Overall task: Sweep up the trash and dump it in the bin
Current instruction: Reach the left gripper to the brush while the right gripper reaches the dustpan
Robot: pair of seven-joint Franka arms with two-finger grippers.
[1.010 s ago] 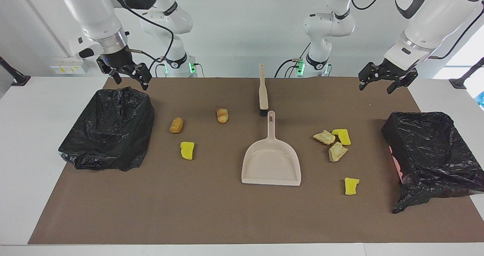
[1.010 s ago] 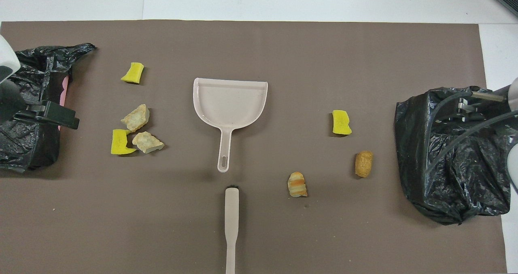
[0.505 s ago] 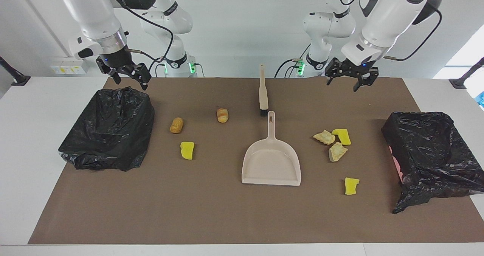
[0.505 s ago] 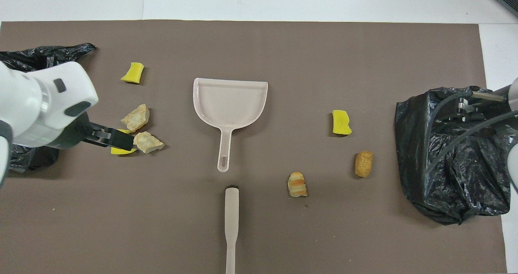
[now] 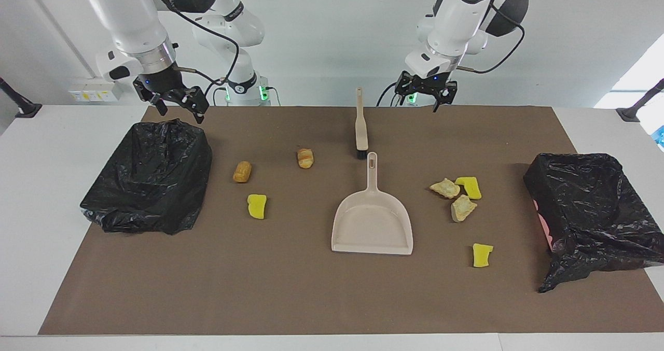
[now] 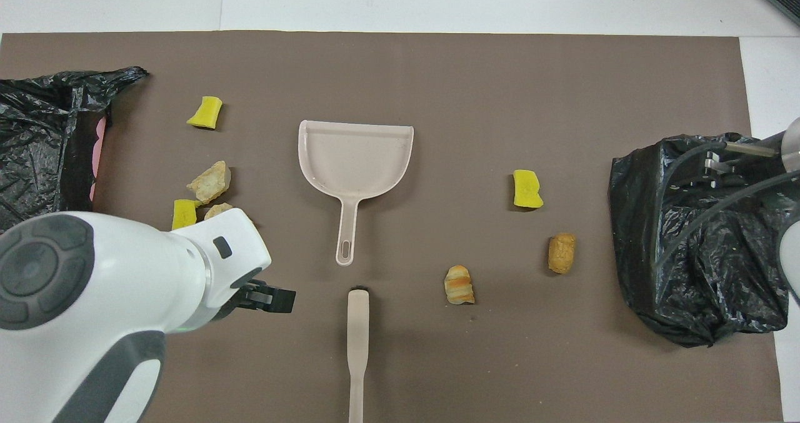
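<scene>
The brush's bristles point(image 5: 361, 154) face the dustpan and the brush's handle end point(image 6: 356, 397) is free, so my left gripper goes on moving there until its fingers close on the brush's handle.
Several scraps of trash lie on the brown mat: a yellow foam chunk point(image 5: 257, 206) point(image 6: 527, 189), a brown lump point(image 5: 242, 171) and a bread piece point(image 5: 305, 158) toward the right arm's end. Tan lumps point(image 5: 444, 187) point(image 5: 462, 208) and yellow chunks point(image 5: 469, 186) point(image 5: 482, 254) lie toward the left arm's end. A bin lined with black bag point(image 5: 148, 177) stands at the right arm's end, a second bin point(image 5: 591, 211) at the left arm's end. My left gripper point(image 5: 423, 99) point(image 6: 275, 298) hangs open and empty beside the brush handle. My right gripper point(image 5: 180, 113) waits open over the first bin's edge.
A beige dustpan point(image 5: 372, 226) point(image 6: 356, 160) lies mid-mat, handle toward the robots. A beige brush point(image 5: 361, 128) point(image 6: 357, 348) lies in line with it, nearer the robots, bristles by the dustpan handle. My left arm's body point(image 6: 94, 298) hides part of a tan lump in the overhead view.
My left arm has swung from over the bin at its own end toward the middle, and its gripper now hangs close to the brush handle. The right arm has stayed put.
</scene>
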